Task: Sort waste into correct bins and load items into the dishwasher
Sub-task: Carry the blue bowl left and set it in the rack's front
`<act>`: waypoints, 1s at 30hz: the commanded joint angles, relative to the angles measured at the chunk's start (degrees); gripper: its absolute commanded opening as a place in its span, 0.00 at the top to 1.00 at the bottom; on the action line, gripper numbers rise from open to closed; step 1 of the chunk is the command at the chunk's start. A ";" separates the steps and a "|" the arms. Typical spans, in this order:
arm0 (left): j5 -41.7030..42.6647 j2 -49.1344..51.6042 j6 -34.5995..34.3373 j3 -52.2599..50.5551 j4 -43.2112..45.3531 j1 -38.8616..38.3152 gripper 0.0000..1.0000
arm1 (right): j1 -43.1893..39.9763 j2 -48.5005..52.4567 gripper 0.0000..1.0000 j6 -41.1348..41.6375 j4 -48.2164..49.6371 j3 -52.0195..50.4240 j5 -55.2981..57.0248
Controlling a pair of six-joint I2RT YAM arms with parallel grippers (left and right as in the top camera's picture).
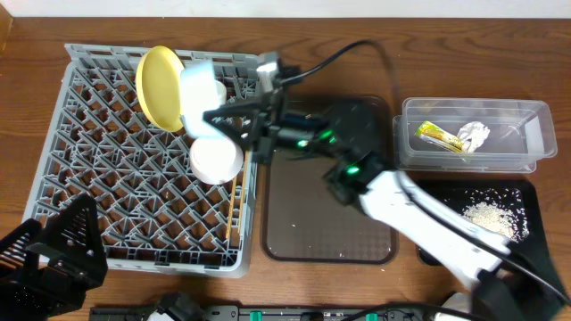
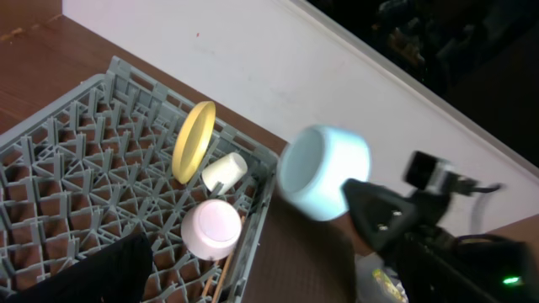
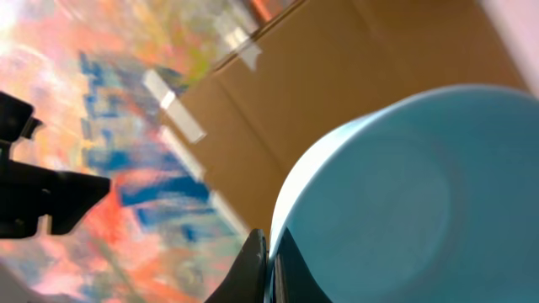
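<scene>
The grey dish rack's front wires (image 1: pixel 153 225) are free past the white bowl, so my right gripper goes on carrying the light blue bowl until it rests there (image 1: pixel 152 234).
My right gripper (image 1: pixel 223 120) is shut on the rim of the light blue bowl (image 1: pixel 200 87) and holds it on its side above the back of the grey dish rack (image 1: pixel 89 143). The wrist view shows the jaws (image 3: pixel 269 252) pinching the bowl's rim (image 3: pixel 404 194). In the rack, the yellow plate (image 1: pixel 159 87) stands on edge, the white bowl (image 1: pixel 216 159) lies upside down and the chopsticks (image 1: pixel 232 209) lie by the right wall. The small white cup (image 2: pixel 225 171) lies beside the plate (image 2: pixel 194 139). My left gripper (image 1: pixel 53 254) hangs over the rack's front left corner.
The brown serving tray (image 1: pixel 326 209) lies right of the rack, under my right arm. The clear tub (image 1: pixel 526 125) holds the green-and-yellow wrapper (image 1: pixel 439 135) and the white tissue (image 1: pixel 475 134). The black tray (image 1: pixel 526 201) holds rice scraps (image 1: pixel 489 217).
</scene>
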 commanded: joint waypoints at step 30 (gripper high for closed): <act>-0.92 -0.20 0.57 0.15 -0.02 0.31 0.06 | 14.80 30.80 0.99 25.88 26.21 -0.31 4.35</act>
